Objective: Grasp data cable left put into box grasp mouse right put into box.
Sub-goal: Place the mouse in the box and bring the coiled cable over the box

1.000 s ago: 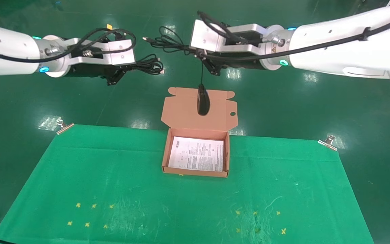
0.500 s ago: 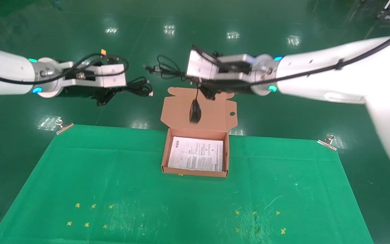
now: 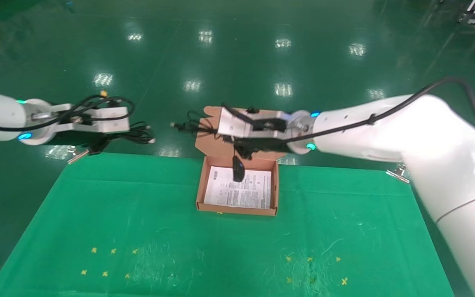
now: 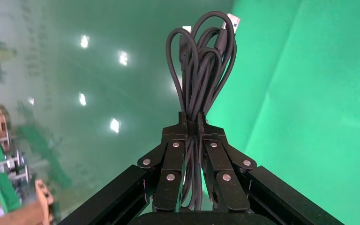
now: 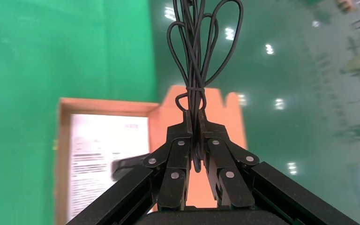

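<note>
I should lower the mouse inside with my right gripper and back that gripper off before my left gripper brings the data cable, because my right gripper blocks the box with the hanging mouse.
My right gripper is shut on the bundled thin cord of the black mouse. The mouse hangs from it just above the far part of the open cardboard box, over the white leaflet. In the right wrist view the gripper pinches the cord loops, with the mouse below over the box. My left gripper is shut on the coiled data cable, held in the air left of the box. The left wrist view shows its gripper clamping the cable.
The box's flap lid stands open behind it, partly hidden by my right wrist. A green cloth covers the table, held by metal clips. Yellow cross marks lie near the front. Glossy green floor lies beyond.
My right gripper has come down and nearer, carrying the hanging mouse from over the lid to just above the box's inside. My left arm has dropped and drawn left with the cable.
</note>
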Available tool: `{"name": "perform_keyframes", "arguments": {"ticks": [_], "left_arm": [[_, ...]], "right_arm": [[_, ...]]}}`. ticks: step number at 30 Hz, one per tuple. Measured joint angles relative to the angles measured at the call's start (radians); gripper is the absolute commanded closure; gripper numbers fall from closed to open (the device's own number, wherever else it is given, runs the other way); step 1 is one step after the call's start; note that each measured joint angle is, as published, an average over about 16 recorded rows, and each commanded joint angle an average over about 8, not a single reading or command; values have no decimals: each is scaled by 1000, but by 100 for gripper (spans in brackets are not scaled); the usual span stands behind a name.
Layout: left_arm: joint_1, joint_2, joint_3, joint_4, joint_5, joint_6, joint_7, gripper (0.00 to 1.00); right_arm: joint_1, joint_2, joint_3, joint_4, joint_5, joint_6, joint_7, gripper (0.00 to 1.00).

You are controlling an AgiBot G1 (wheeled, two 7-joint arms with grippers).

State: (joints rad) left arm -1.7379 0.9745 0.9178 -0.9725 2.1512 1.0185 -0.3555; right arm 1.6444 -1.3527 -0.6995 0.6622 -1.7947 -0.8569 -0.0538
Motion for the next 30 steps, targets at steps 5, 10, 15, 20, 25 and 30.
{"name": "perform_keyframes", "arguments": {"ticks": [5, 10, 15, 20, 25, 30], "left_arm": [[4, -7, 7, -15, 30, 12, -37, 100], [7, -11, 9, -30, 42, 17, -55, 100], [10, -13, 10, -40, 47, 19, -63, 100], [11, -15, 10, -45, 49, 20, -67, 100], [12, -15, 10, -47, 50, 21, -69, 100], [16, -9, 13, -47, 53, 18, -70, 100]], "right_arm": [[-29, -7, -36, -38, 54, 41, 3, 100], [-57, -10, -79, -89, 110, 96, 27, 100], [-76, -10, -123, -147, 155, 142, 62, 100], [-84, -9, -163, -199, 182, 164, 88, 76], [-85, -7, -190, -224, 195, 166, 99, 14], [-85, 2, -208, -223, 202, 160, 100, 0]]}}
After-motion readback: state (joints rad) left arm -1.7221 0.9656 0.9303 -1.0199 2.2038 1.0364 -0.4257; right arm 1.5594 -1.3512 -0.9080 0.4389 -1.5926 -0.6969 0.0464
